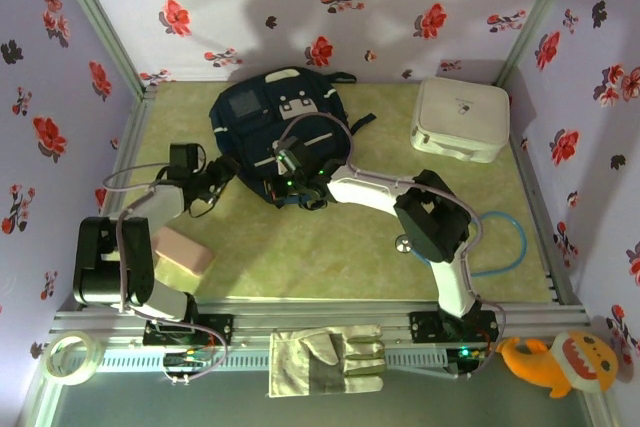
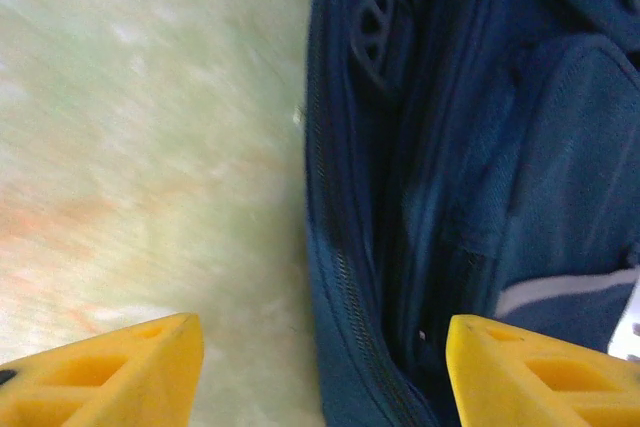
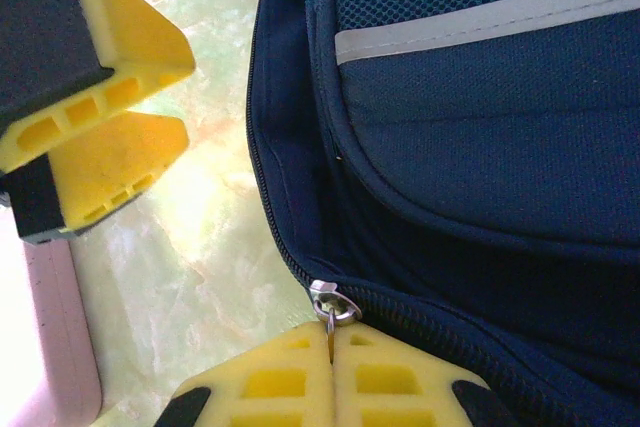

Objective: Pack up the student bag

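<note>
I should clamp the bag's side edge (image 2: 347,292) with my left gripper before my right gripper pulls, because that edge lies loose and the zipper track bends at the metal zipper pull (image 3: 333,302).
The student bag (image 1: 272,117) lies flat at the back middle of the table, navy blue with white stripes. My right gripper (image 3: 331,342) is shut on the metal zipper pull (image 3: 330,305) at the bag's near edge, where the zipper track is partly parted. My left gripper (image 2: 322,372) hangs open just left of it, one yellow finger over the table and the other over the bag's fabric (image 2: 470,177), holding nothing. From above, the left gripper (image 1: 213,185) and right gripper (image 1: 291,185) sit close together at the bag's front left corner.
A white zip case (image 1: 460,119) rests at the back right. A pink block (image 1: 183,250) lies near the left arm. A blue cable loop (image 1: 508,244) and a small metal disc (image 1: 403,242) are at right. A glove (image 1: 325,360), tape roll (image 1: 72,357) and orange plush (image 1: 560,362) sit along the front rail.
</note>
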### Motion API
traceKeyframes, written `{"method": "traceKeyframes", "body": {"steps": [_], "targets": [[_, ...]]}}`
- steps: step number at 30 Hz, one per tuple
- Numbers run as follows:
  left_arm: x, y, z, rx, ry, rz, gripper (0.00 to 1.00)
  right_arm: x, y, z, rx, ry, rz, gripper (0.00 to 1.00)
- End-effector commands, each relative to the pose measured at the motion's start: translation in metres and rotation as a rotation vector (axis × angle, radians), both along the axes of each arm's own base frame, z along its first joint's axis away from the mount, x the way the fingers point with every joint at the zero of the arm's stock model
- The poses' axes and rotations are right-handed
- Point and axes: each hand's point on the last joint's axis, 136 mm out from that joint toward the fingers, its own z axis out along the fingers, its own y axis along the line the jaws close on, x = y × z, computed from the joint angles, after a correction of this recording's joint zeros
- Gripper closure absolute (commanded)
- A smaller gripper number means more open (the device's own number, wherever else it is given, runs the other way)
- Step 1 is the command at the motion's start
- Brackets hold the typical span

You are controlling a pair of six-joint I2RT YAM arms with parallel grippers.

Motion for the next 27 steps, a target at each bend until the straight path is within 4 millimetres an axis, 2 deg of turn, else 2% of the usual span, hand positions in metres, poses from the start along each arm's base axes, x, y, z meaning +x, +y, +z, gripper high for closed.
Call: {"method": "traceKeyframes", "body": {"steps": [1, 7, 14, 20, 22, 25, 27], "targets": [[0.009, -0.023, 0.012, -0.089, -0.041, -0.038, 0.35, 0.007, 0.014, 0.022, 0.057, -0.044, 0.005, 1.0], [0.011, -0.032, -0.006, -0.122, -0.013, -0.041, 0.38, 0.006, 0.01, 0.022, 0.04, -0.049, -0.006, 1.0], [0.022, -0.037, -0.013, -0.167, -0.027, -0.018, 0.49, 0.003, 0.009, 0.023, 0.038, -0.04, -0.007, 1.0], [0.03, -0.04, -0.013, -0.197, -0.045, -0.004, 0.68, 0.002, 0.0, 0.022, 0.021, -0.038, -0.032, 1.0], [0.031, -0.04, -0.016, -0.195, -0.038, -0.005, 0.76, 0.002, -0.004, 0.022, 0.012, -0.041, -0.045, 1.0], [0.03, -0.039, -0.019, -0.183, -0.032, -0.006, 0.86, 0.002, -0.015, 0.018, -0.026, -0.043, -0.076, 1.0], [0.029, -0.036, -0.02, -0.161, -0.031, -0.004, 0.91, 0.002, -0.029, 0.012, -0.073, -0.052, -0.109, 1.0]]}}
